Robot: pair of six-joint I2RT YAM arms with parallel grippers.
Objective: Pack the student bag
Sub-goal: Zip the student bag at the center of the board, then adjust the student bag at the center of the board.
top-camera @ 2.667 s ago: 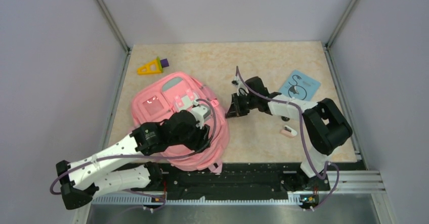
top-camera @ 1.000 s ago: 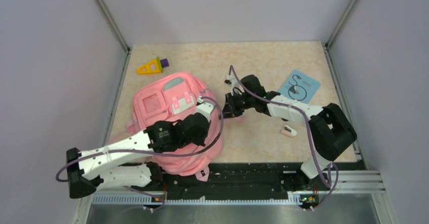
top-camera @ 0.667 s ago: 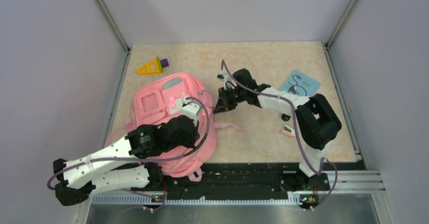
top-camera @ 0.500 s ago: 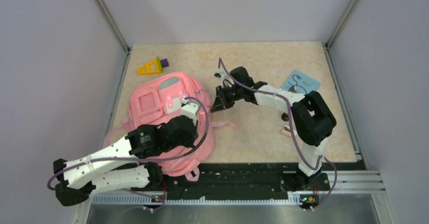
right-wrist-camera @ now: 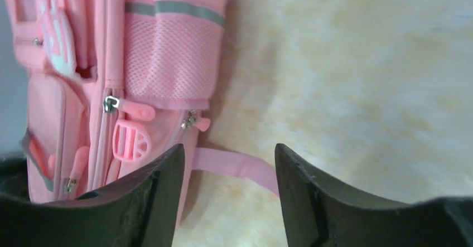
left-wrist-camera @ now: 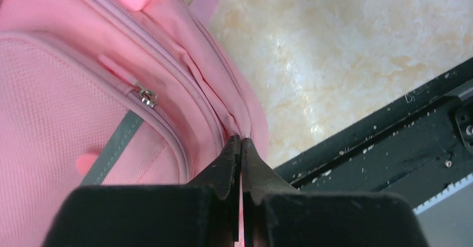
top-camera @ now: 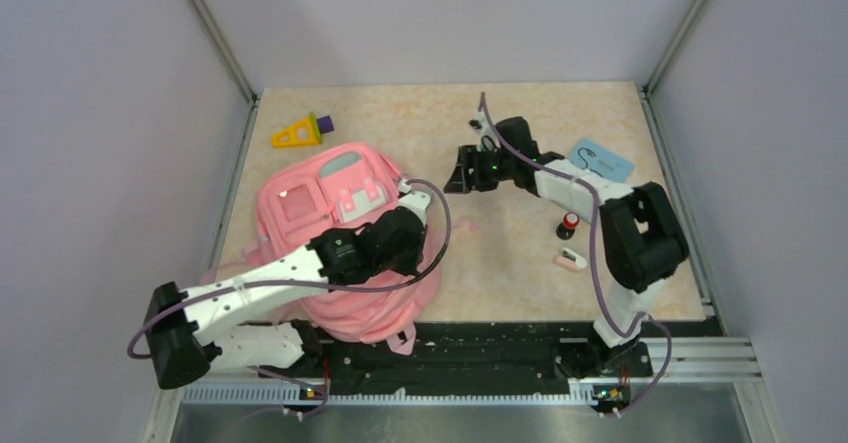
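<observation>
My right gripper should take the bag's side (top-camera: 434,248) and pull the bag straight before opening its zipper, because the student bag (top-camera: 325,201) lies crooked under my left gripper.
The student bag (top-camera: 330,225), pink with grey-green stripes, lies flat on the left half of the table. My left gripper (top-camera: 398,248) is over its right edge. In the left wrist view this gripper (left-wrist-camera: 241,141) is shut, pinching a fold of the bag (left-wrist-camera: 83,91) along the zipper seam, with pink fabric between the jaws. My right gripper (top-camera: 462,171) hovers just right of the bag, open and holding nothing. In the right wrist view this gripper (right-wrist-camera: 228,152) has its jaws spread over a loose pink strap (right-wrist-camera: 237,166) beside the bag (right-wrist-camera: 167,52).
A yellow triangle with a purple block (top-camera: 297,133) lies at the back left. A blue card (top-camera: 600,160) sits at the right. A small red-and-black object (top-camera: 568,225) and a small pink-and-white piece (top-camera: 571,260) lie in front of the card. The black rail (left-wrist-camera: 390,141) runs along the table's near edge.
My right gripper has opened and drawn back to the right, away from the bag. The left arm has swung right with the bag's edge still pinched, shifting the bag.
</observation>
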